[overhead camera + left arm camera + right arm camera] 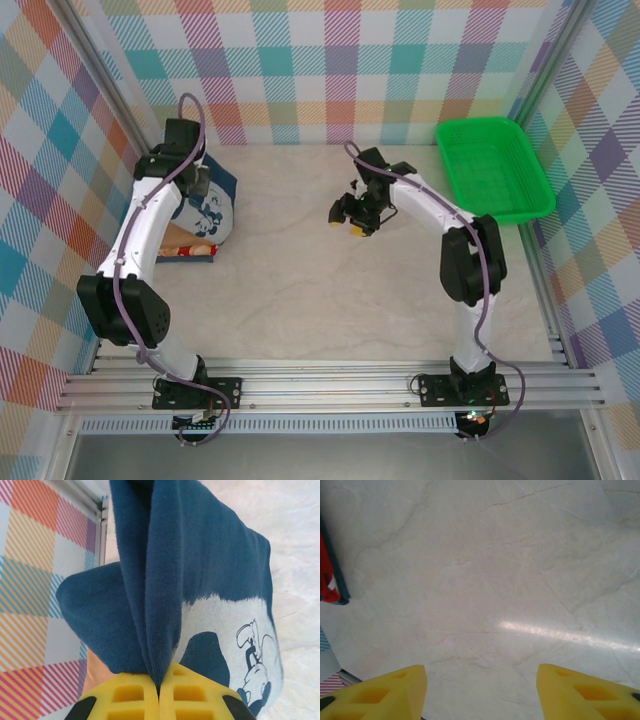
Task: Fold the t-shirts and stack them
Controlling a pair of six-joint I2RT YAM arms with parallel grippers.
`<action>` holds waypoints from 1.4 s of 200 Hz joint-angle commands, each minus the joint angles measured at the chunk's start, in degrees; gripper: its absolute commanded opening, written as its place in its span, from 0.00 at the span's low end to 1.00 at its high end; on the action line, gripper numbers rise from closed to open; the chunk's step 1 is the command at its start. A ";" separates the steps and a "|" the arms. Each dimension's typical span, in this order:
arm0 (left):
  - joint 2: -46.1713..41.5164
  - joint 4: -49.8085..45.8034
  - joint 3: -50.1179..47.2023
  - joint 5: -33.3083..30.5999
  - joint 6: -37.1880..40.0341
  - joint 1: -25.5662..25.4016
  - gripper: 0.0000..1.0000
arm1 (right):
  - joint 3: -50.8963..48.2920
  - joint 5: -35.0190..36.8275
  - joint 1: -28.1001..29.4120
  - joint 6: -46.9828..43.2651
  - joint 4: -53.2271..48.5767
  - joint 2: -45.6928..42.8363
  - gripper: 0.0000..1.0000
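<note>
My left gripper keeps lowering the pinched fold beside the checked wall [126, 178] until it lies flat, as the navy t-shirt's print [212, 211] faces up over the stack.
A fold of the navy t-shirt [200, 555] with a white printed graphic is pinched between the yellow fingers of my left gripper [160, 690], which is shut on it. From above, the left gripper [203, 183] is at the far left of the table and the navy shirt [220, 208] hangs from it onto the stack of folded t-shirts [190, 247], whose tan and red edges show underneath. My right gripper [352, 213] hovers over the middle of the table, open with nothing in it [482, 687]. A red edge of the stack [327, 577] shows at the left of the right wrist view.
A green plastic basket [492, 168] stands at the far right against the checked wall. The marble-look table top [300, 290] lies bare between the two arms. Checked walls close in the left, back and right sides.
</note>
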 commanded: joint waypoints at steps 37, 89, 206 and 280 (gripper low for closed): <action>-0.57 5.86 0.23 -1.14 2.20 3.90 0.00 | 0.37 -8.53 -0.50 4.93 16.19 -8.32 0.64; 0.70 8.24 0.34 -0.30 4.14 7.05 0.00 | 5.22 -8.45 -0.68 5.11 11.91 -6.44 0.64; 9.69 16.07 -3.88 -2.98 2.85 15.24 0.00 | 7.67 -7.39 -1.10 2.46 4.45 -5.37 0.64; 16.49 13.60 0.34 -8.82 -2.42 17.10 0.28 | 6.06 -7.59 -2.83 1.93 3.62 -6.09 0.64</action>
